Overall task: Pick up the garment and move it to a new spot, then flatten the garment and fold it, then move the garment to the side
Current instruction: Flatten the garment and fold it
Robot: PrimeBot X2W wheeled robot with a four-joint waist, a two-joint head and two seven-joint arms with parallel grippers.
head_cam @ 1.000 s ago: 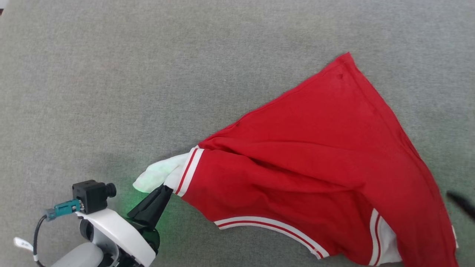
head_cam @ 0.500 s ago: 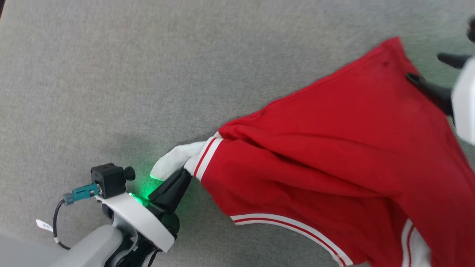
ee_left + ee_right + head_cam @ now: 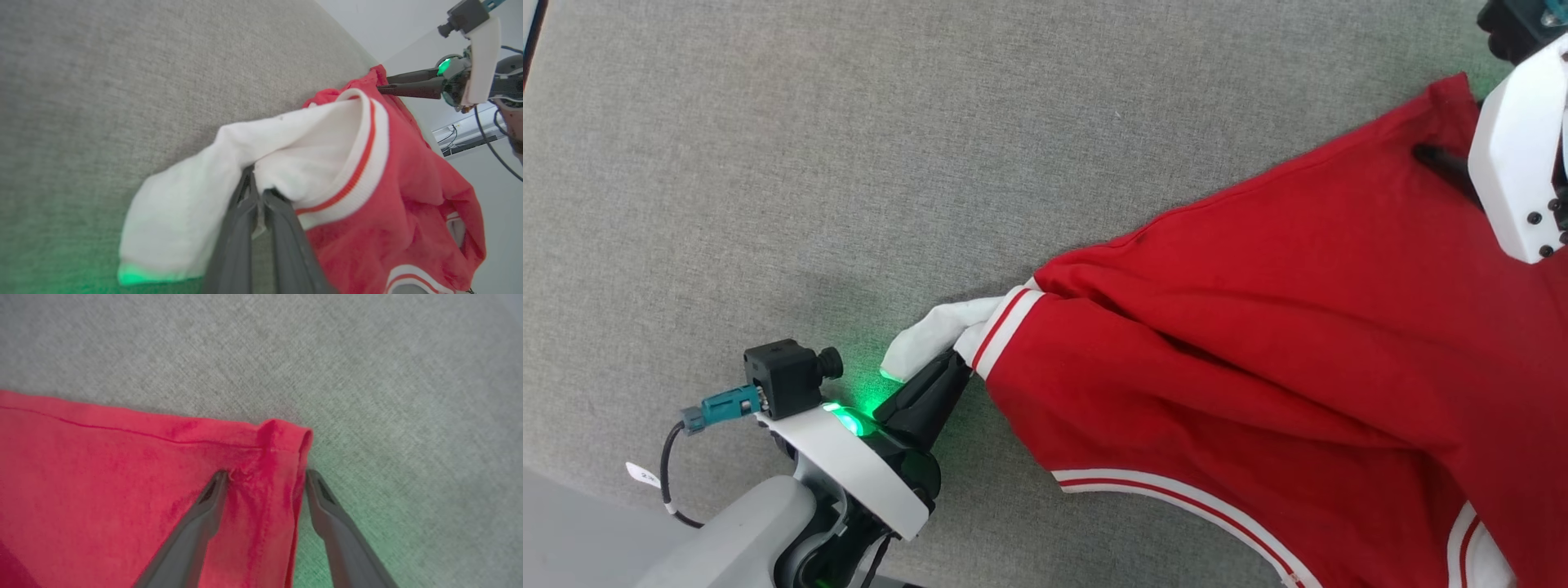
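Observation:
My grippers will lift and lay the garment, and it will fold over itself in a long piece, because loose creases [image 3: 1199,358] run below the garment's edge [image 3: 1307,294] between my grippers.
The garment [image 3: 1258,343] is bright red with white lining and striped trim, and it lies spread on the grey mat [image 3: 849,163]. My left gripper [image 3: 960,365] is shut on the white lining patch [image 3: 229,163] at the garment's [image 3: 408,183] near-left end. My right gripper [image 3: 265,475] is open at the far red corner [image 3: 286,437]. One of its fingers rests on the cloth [image 3: 102,477] and the other sits just off the hem on the mat. In the head view the right gripper [image 3: 1445,126] reaches in from the top right. The left wrist view shows the right gripper [image 3: 382,83] at that far corner.
Grey mat stretches left of and beyond the garment. A table edge runs along the lower left corner [image 3: 572,531] in the head view. A pale wall and some cables [image 3: 470,134] lie behind the far end in the left wrist view.
The head camera has shifted, so the whole picture slid. My right gripper has come in from the right and settled open over the far red corner. The left gripper keeps its grip.

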